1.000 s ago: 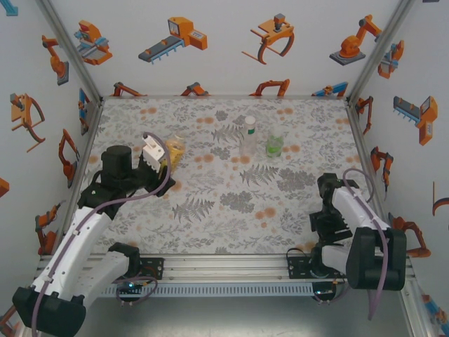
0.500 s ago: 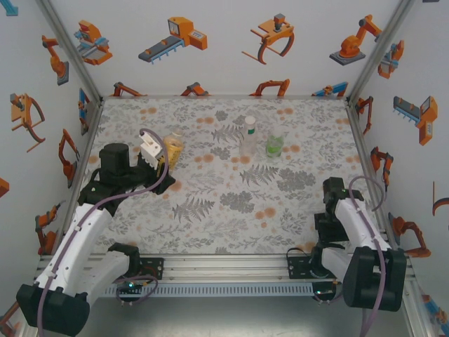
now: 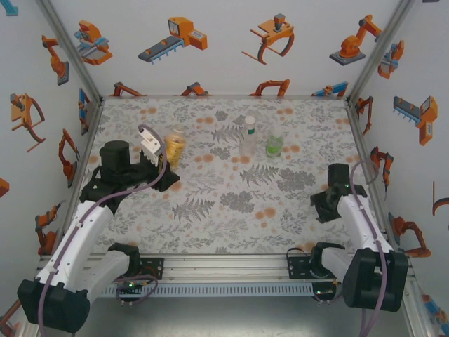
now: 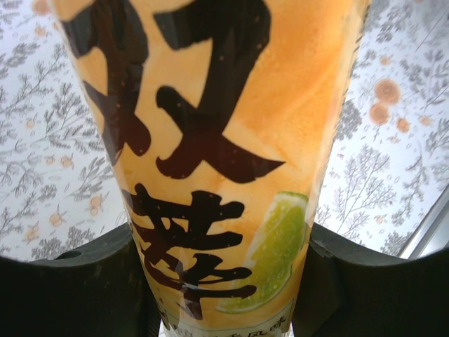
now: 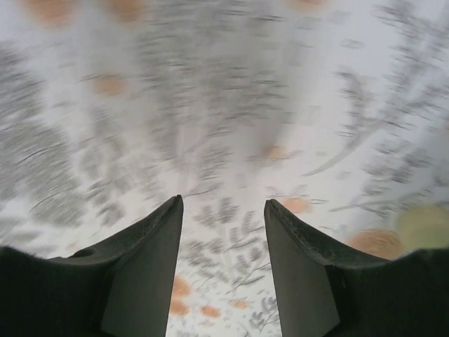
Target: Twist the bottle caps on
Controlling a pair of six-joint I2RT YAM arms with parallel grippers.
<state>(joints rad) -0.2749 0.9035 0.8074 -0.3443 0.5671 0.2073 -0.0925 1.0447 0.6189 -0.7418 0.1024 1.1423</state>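
Observation:
The yellow-orange bottle's upper part [image 3: 176, 137] is free for my open right gripper, so my left gripper keeps moving the bottle toward the middle [image 3: 247, 173] until my right gripper closes.
My left gripper [image 3: 165, 163] is shut on the taller bottle with the yellow-orange label [image 3: 174, 147], at the left of the table. In the left wrist view that bottle [image 4: 210, 140] stands between both fingers [image 4: 70, 288], with a lime slice printed on it. A slim colourless bottle [image 3: 248, 139] with a white cap [image 3: 250, 120] on top stands at the back centre. The short green-tinted bottle [image 3: 274, 145] is just right of it. My right gripper [image 3: 324, 207] hovers at the right side, open [image 5: 223, 203], with nothing between its fingers.
The floral tablecloth [image 3: 224, 203] covers the table. White walls with robot stickers and metal posts [image 3: 365, 63] close it in. A pale yellowish round blur [image 5: 424, 225] lies at the right edge of the right wrist view; I cannot tell what it is.
My left gripper has carried the yellow-orange bottle slightly back and right. The right arm has moved back, away from its base, and its jaws have narrowed.

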